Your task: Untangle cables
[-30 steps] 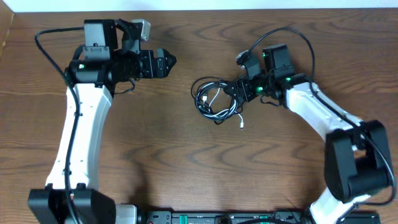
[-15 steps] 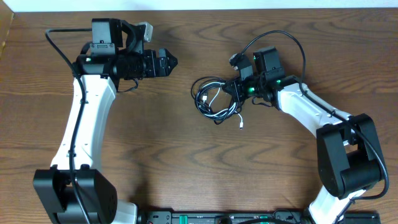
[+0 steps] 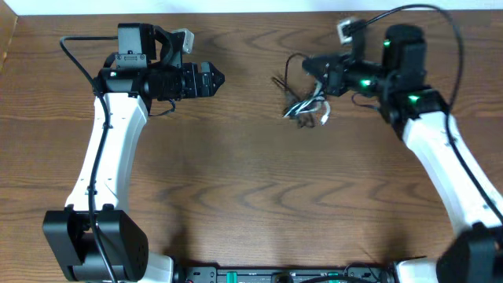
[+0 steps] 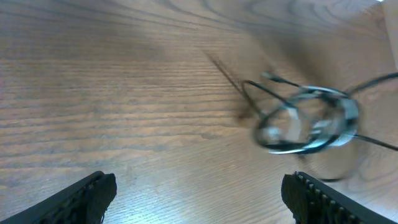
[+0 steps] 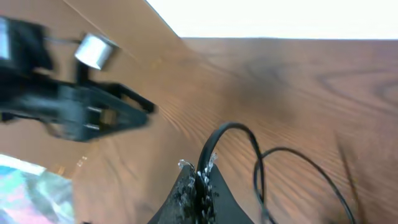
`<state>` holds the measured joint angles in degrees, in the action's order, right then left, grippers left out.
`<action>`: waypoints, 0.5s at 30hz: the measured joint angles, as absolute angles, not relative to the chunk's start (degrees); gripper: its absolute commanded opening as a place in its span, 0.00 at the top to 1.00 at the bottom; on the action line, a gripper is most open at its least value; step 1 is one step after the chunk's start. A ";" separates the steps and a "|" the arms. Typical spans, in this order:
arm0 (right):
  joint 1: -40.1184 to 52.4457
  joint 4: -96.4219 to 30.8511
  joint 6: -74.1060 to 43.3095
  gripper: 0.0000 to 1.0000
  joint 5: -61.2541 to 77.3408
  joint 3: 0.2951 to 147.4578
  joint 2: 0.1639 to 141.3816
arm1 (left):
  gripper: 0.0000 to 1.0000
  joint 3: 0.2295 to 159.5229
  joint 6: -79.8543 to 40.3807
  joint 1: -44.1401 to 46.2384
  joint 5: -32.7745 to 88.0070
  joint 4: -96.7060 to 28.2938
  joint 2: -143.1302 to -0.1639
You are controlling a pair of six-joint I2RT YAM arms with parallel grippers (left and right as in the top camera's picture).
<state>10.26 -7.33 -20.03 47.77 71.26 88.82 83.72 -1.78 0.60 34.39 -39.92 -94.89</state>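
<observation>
My left gripper should grab the part of the black cable jutting (image 3: 281,84) toward it before pulling, because my right gripper is lifting the whole tangled bundle (image 3: 305,108) by the black cable.
My right gripper (image 3: 309,66) is shut on the black cable (image 3: 302,107) and holds it up over the back of the table. The white cable (image 3: 321,112) hangs tangled in the same small bundle, its connector at the lower right. In the right wrist view the jaws (image 5: 200,179) pinch the black cable (image 5: 210,146), which loops up and away to the right. My left gripper (image 3: 217,79) stands open to the left of the bundle, well apart from it. In the left wrist view the bundle (image 4: 308,118) is a blurred loop ahead and to the right of the wide-open gripper (image 4: 199,199).
The wooden table (image 3: 236,181) carries only the cables. Its far edge meets a white wall (image 5: 280,18). My left arm (image 5: 81,112) shows in the right wrist view, across from the held cable. Thick black arm cables (image 3: 424,16) arc above the right arm.
My right gripper has shut on the black cable and pulled it up and toward the back right, drawing the spread loops into a tight hanging bundle. The left arm has barely moved.
</observation>
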 measured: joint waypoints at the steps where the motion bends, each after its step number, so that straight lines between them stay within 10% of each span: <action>1: 10.26 -7.68 -20.97 0.99 48.03 71.53 87.74 | 0.09 83.72 -2.09 0.60 34.39 -39.92 -94.89; 15: 11.07 -11.64 -25.04 0.99 46.02 71.50 88.82 | 0.09 83.99 -13.47 10.81 34.63 -39.88 -97.76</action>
